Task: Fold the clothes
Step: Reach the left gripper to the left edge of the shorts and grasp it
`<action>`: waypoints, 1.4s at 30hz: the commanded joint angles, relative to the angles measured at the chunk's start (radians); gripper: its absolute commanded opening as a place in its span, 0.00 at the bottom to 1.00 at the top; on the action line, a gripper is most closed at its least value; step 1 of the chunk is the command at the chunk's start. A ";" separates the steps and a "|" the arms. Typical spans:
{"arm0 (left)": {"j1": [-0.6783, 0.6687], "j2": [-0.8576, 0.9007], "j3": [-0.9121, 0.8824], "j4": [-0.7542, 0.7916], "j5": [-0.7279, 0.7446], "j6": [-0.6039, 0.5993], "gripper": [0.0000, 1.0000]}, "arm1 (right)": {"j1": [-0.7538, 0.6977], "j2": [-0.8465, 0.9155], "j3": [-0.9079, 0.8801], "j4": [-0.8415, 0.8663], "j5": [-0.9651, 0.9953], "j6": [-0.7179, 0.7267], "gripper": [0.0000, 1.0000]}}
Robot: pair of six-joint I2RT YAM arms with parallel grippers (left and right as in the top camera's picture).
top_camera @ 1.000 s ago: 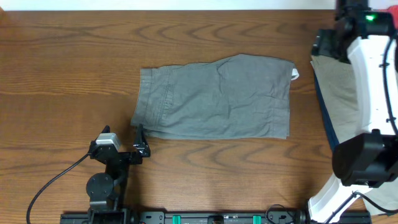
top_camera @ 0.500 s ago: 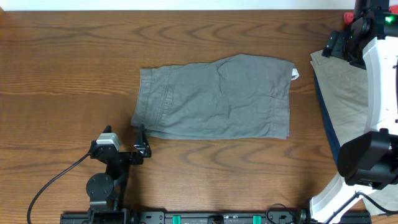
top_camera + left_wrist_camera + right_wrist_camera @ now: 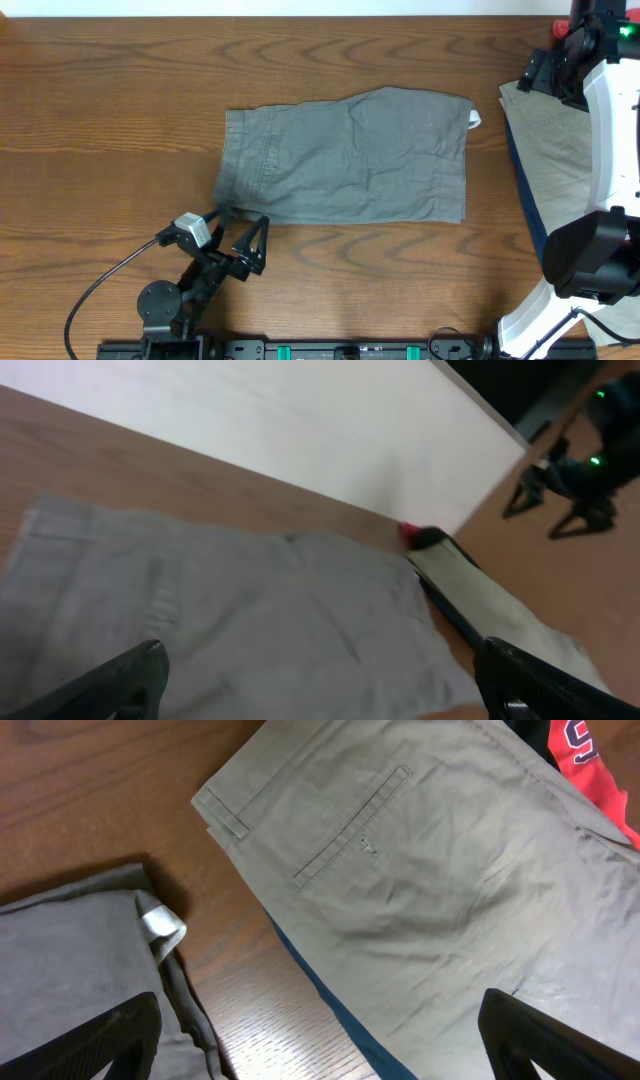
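The waistband's near corner (image 3: 218, 204) is at my left gripper, and a fold there would go crooked. Next, the gripper swings round and takes the waistband edge at its middle (image 3: 226, 160).
The grey-green shorts (image 3: 345, 155) lie flat in the middle of the table, waistband to the left. My left gripper (image 3: 240, 228) is open and empty just in front of their near left corner; in the left wrist view (image 3: 320, 695) the shorts (image 3: 220, 610) fill the space ahead of the fingers. My right gripper (image 3: 545, 72) is open and empty at the far right, over the gap between the grey-green shorts (image 3: 70, 970) and the beige shorts (image 3: 430, 870). The beige shorts (image 3: 545, 150) top a pile at the right edge.
Under the beige shorts lie a blue garment (image 3: 330, 1010), a red garment (image 3: 590, 750) and something black. A white label (image 3: 160, 923) sticks out of the grey-green shorts' right end. The left arm's cable (image 3: 100, 290) trails at the near left.
My left gripper has turned toward the shorts' near left corner and stayed wide open. My right arm moved a little toward the far right a second ago, then held still.
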 commanded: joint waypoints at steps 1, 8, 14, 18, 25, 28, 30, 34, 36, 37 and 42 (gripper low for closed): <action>0.003 0.058 0.115 -0.028 0.061 0.051 0.98 | -0.001 0.005 -0.006 -0.001 0.000 -0.008 0.99; 0.003 0.468 0.518 -0.381 -0.047 0.331 0.98 | -0.001 0.005 -0.006 -0.001 0.000 -0.008 0.99; 0.003 0.992 1.046 -0.895 -0.205 0.500 0.98 | -0.001 0.005 -0.006 -0.001 0.000 -0.008 0.99; 0.003 1.296 1.358 -1.154 -0.274 0.530 0.98 | -0.001 0.005 -0.006 -0.001 0.000 -0.008 0.99; 0.004 1.564 1.444 -1.048 -0.294 0.530 0.98 | -0.001 0.005 -0.006 -0.001 0.000 -0.008 0.99; 0.004 1.648 1.444 -0.995 -0.294 0.530 0.98 | -0.001 0.005 -0.006 -0.001 0.000 -0.008 0.99; 0.005 1.693 1.444 -0.966 -0.294 0.530 0.98 | -0.001 0.005 -0.006 -0.001 0.000 -0.008 0.99; 0.005 1.780 1.444 -0.932 -0.293 0.530 0.98 | -0.001 0.005 -0.006 -0.001 0.000 -0.008 0.99; 0.006 1.819 1.444 -0.931 -0.293 0.550 0.98 | -0.001 0.005 -0.006 -0.001 0.000 -0.008 0.99; 0.010 1.838 1.444 -0.933 -0.293 0.567 0.98 | -0.001 0.005 -0.006 -0.001 0.000 -0.008 0.99; 0.058 1.911 1.444 -0.937 -0.274 0.594 0.98 | -0.001 0.005 -0.006 -0.001 0.000 -0.008 0.99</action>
